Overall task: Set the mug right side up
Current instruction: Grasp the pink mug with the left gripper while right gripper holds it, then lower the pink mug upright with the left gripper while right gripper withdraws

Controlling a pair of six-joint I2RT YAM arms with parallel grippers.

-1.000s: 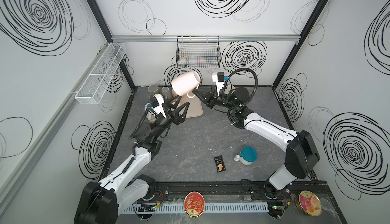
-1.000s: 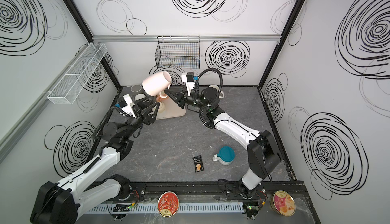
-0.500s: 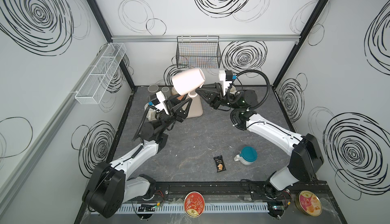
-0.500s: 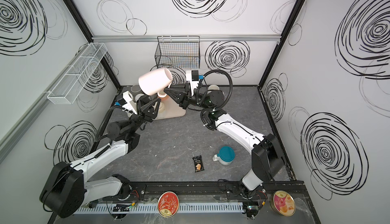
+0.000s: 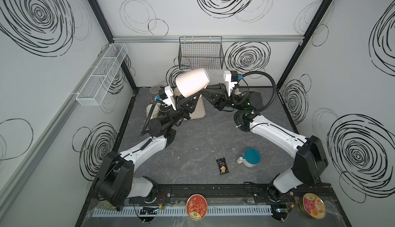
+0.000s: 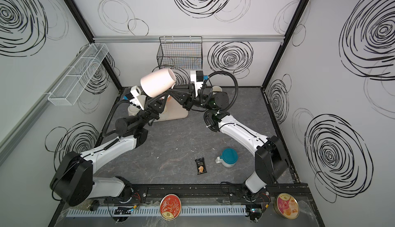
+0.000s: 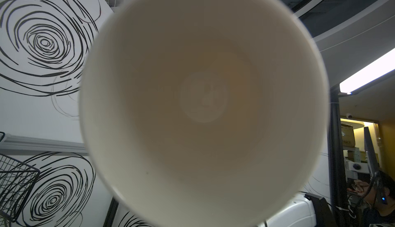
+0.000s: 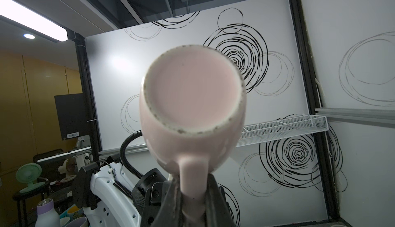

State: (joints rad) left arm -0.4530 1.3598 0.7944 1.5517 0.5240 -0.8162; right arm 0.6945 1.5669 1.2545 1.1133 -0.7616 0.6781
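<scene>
The pink mug's base [image 8: 193,89] is facing my right gripper's wrist. My right gripper should hand the mug's handle [image 8: 194,181] over to my left gripper, which will then set the mug upright.
The pink mug [image 5: 191,84] [image 6: 158,84] hangs high above the back of the table, tilted on its side. Its handle sits between the fingers of my right gripper [image 8: 193,185] [image 5: 206,89], which is shut on it. In the right wrist view the mug's base [image 8: 192,91] faces the camera. The mouth points down towards my left gripper [image 5: 188,98] [image 6: 158,100]. The pale inside of the mug [image 7: 203,99] fills the left wrist view and hides those fingers. They look drawn together just under the rim in both top views.
A beige board [image 5: 197,111] lies under the mug, with cups [image 5: 152,110] beside it at back left. A teal-topped white cup [image 5: 250,157] and a dark snack packet [image 5: 222,166] lie at front right. A black wire basket [image 5: 201,53] hangs on the back wall.
My left gripper has closed from wide open and moved in under the mug's mouth. The right arm has swung the mug slightly to the right, raised it and brought it nearer level.
</scene>
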